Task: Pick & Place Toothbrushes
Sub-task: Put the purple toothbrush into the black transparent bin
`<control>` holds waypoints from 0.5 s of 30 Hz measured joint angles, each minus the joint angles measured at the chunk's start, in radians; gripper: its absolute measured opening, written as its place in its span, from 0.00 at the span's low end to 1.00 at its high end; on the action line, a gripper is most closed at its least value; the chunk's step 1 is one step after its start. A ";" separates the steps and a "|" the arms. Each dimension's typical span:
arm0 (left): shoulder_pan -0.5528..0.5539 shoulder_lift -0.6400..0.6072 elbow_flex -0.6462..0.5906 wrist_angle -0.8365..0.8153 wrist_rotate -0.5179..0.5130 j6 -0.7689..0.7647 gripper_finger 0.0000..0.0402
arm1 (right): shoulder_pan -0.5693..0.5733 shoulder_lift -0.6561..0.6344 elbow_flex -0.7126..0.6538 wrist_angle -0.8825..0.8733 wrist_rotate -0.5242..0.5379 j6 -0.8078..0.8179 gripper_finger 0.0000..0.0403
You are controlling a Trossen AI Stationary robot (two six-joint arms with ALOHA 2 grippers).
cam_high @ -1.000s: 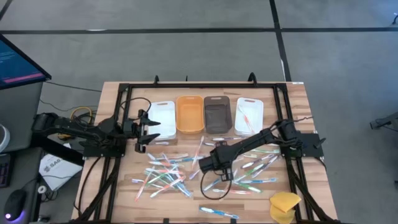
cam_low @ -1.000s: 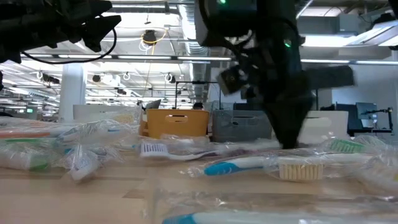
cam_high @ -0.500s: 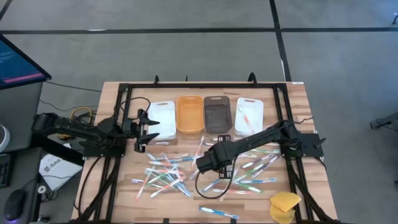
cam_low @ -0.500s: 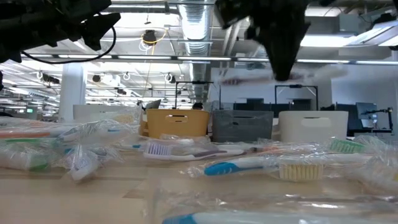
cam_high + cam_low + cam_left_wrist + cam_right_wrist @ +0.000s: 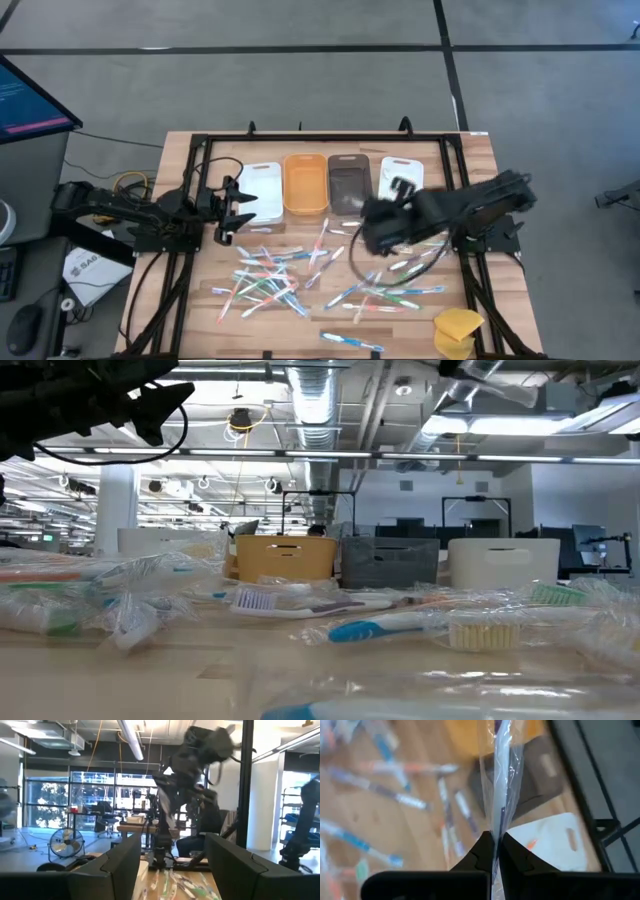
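My right gripper goes on into the open grey bin (image 5: 347, 177) and lets go there, because the wrapped toothbrush (image 5: 502, 775) is held between the gripper's fingers and clear of the others.
Several wrapped toothbrushes (image 5: 270, 275) lie scattered flat on the wooden table, seen close in the low view (image 5: 400, 625). My right gripper (image 5: 368, 238) is raised high over the table's middle, near the grey bin (image 5: 349, 183), and is shut on one clear-wrapped toothbrush (image 5: 501, 765). My left gripper (image 5: 225, 207) waits open at the left, beside the left white bin (image 5: 262, 188); its fingers frame the left wrist view (image 5: 172, 870) with nothing between them. My right gripper pinches the wrapped toothbrush (image 5: 495, 832) between its two fingertips. The fingers slant downward from above. The brush runs on past the fingertips in line with them, lifted clear of the table, with the grey bin (image 5: 540, 775) below it.
Four bins stand in a row at the back: white, orange (image 5: 305, 183), grey, and a right white one (image 5: 402, 172) with an orange brush inside. A yellow sponge-like lump (image 5: 458, 330) sits at the near right corner. A black frame rail (image 5: 200, 140) edges the table.
My right gripper has risen from the toothbrush pile with one wrapped toothbrush, lifting it clear of the table. It has moved toward the table's right and far edge, toward the bins, and its wrist has rolled.
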 joint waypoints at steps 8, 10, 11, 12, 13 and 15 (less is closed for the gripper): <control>0.000 0.000 0.000 0.006 0.000 0.020 0.53 | -0.099 -0.289 -0.420 0.464 0.151 -0.026 0.01; 0.000 0.000 0.000 0.006 0.000 0.017 0.53 | -0.140 -0.341 -0.562 0.666 0.126 -0.105 0.01; 0.000 0.000 0.000 0.006 0.000 0.017 0.53 | -0.168 -0.363 -0.616 0.747 0.101 -0.139 0.01; 0.000 0.000 0.000 0.007 0.000 0.017 0.53 | -0.202 -0.381 -0.655 0.812 0.070 -0.164 0.01; 0.000 0.000 0.000 0.006 0.000 0.017 0.53 | -0.241 -0.394 -0.681 0.874 0.033 -0.189 0.01; 0.000 0.000 0.000 0.007 0.000 0.017 0.53 | -0.321 -0.408 -0.700 0.949 -0.058 -0.230 0.01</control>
